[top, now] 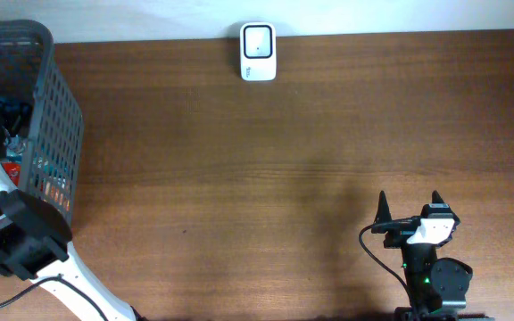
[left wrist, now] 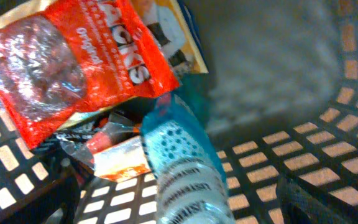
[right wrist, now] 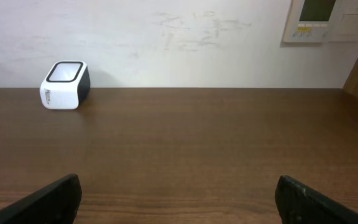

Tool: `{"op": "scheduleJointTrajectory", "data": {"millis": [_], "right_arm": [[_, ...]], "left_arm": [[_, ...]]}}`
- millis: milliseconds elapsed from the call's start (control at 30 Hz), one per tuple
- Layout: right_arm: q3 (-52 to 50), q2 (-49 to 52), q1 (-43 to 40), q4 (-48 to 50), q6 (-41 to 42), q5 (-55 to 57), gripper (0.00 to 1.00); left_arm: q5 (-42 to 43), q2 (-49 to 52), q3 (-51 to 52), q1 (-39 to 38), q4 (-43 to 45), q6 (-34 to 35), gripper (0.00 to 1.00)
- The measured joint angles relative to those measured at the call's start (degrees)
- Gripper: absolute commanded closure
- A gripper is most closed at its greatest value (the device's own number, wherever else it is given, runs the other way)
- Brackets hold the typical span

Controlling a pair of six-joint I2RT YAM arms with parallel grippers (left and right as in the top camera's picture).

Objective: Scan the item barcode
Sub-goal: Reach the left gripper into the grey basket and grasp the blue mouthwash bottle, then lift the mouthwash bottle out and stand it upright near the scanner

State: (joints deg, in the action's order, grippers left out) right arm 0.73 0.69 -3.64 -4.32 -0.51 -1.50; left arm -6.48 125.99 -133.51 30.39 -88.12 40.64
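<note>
My left gripper's open fingers are in line with the blue and white tube-shaped pack (left wrist: 180,146) lying between them. I should go on moving down until they are on both sides of its body (left wrist: 191,186), then close them.
Several packaged items lie inside the dark mesh basket (top: 56,125). In the left wrist view a blue and white tube-shaped pack (left wrist: 185,168) lies nearest, pointing between the fingers of my left gripper (left wrist: 179,208), which is open and holds nothing. A red snack bag (left wrist: 73,62) and a small orange packet (left wrist: 123,158) lie behind it. No barcode shows on any of them. The white barcode scanner (top: 258,52) stands at the table's far edge and also appears in the right wrist view, scanner (right wrist: 65,85). My right gripper (top: 409,203) hovers open and empty at the front right.
The basket's mesh wall (left wrist: 328,155) shows along the bottom and right of the left wrist view. Another packet with a yellow border (left wrist: 173,37) lies under the red bag. A white wall (right wrist: 166,37) rises behind the table.
</note>
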Motion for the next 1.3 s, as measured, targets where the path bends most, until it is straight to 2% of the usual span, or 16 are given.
{"op": "scheduleJointTrajectory", "data": {"millis": [400, 433, 533, 600, 633, 733, 800, 900, 1033, 1067, 1200, 1300], "right_arm": [[0.0, 0.0, 0.0, 0.0, 0.0, 0.0, 0.01], [0.0, 0.0, 0.0, 0.0, 0.0, 0.0, 0.01], [0.0, 0.0, 0.0, 0.0, 0.0, 0.0, 0.02], [0.0, 0.0, 0.0, 0.0, 0.0, 0.0, 0.01], [0.0, 0.0, 0.0, 0.0, 0.0, 0.0, 0.01], [0.0, 0.0, 0.0, 0.0, 0.1, 0.0, 0.02], [0.0, 0.0, 0.0, 0.0, 0.0, 0.0, 0.02], [0.0, 0.0, 0.0, 0.0, 0.0, 0.0, 0.02], [0.0, 0.0, 0.0, 0.0, 0.0, 0.0, 0.02], [0.0, 0.0, 0.0, 0.0, 0.0, 0.0, 0.02], [0.0, 0.0, 0.0, 0.0, 0.0, 0.0, 0.01], [0.0, 0.0, 0.0, 0.0, 0.0, 0.0, 0.01]], "left_arm": [[-1.3, 0.0, 6.4, 0.0, 1.2, 2.8, 0.01], [-1.3, 0.0, 7.0, 0.0, 2.0, 2.8, 0.07], [-1.2, 0.0, 7.1, 0.0, 3.3, 3.1, 0.08], [-1.0, 0.0, 7.8, 0.0, 3.8, 3.2, 0.16], [-0.7, 0.0, 8.8, 0.0, 4.4, 3.2, 0.23], [-0.4, 0.0, 11.2, 0.0, 5.7, 3.4, 0.38], [0.3, 0.0, 11.3, 0.0, 6.3, 3.5, 0.45], [1.3, 0.0, 11.3, 0.0, 7.0, 3.3, 0.67], [1.7, 0.0, 11.3, 0.0, 7.5, 3.4, 0.76], [1.7, 0.0, 11.3, 0.0, 7.5, 3.4, 0.8], [2.2, 0.3, 9.3, 0.0, 5.2, 1.2, 0.81], [2.8, 1.2, -0.2, 0.0, -0.7, 0.2, 0.81]]}}
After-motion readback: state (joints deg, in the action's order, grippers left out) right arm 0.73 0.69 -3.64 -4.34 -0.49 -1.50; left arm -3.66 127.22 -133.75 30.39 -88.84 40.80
